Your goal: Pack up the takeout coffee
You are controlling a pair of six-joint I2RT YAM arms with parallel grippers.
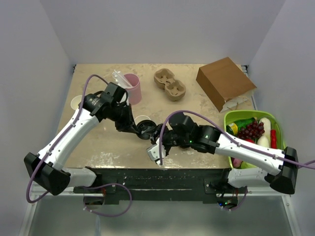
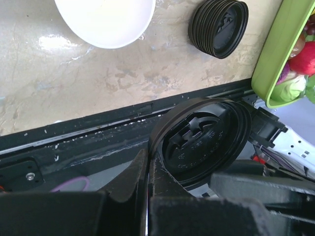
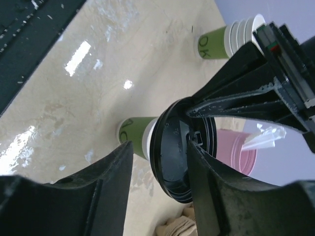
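Note:
My left gripper will hold the tilted black lid's rim [image 2: 159,136] for now, so my right gripper should take the opposite rim [image 2: 245,124] and cap the cup once my left gripper backs off.
The takeout coffee cup [image 1: 142,119] stands open on the table, cream-white with a green band in the right wrist view [image 3: 132,136]. Its white mouth shows in the left wrist view [image 2: 106,19]. My left gripper [image 1: 138,129] is shut on the rim of a round black lid [image 2: 202,142]. It holds the lid tilted in the air just near of the cup, apart from it. My right gripper [image 1: 156,142] is part open, with the lid's rim between its fingers. It faces the cup from close by.
A stack of black lids [image 2: 219,27] lies near the cup. A pink cup [image 1: 133,88], a stack of cups [image 1: 76,102], a pulp cup carrier [image 1: 170,84] and a brown paper bag [image 1: 225,82] stand farther back. A green bin [image 1: 229,118] of food sits at the right.

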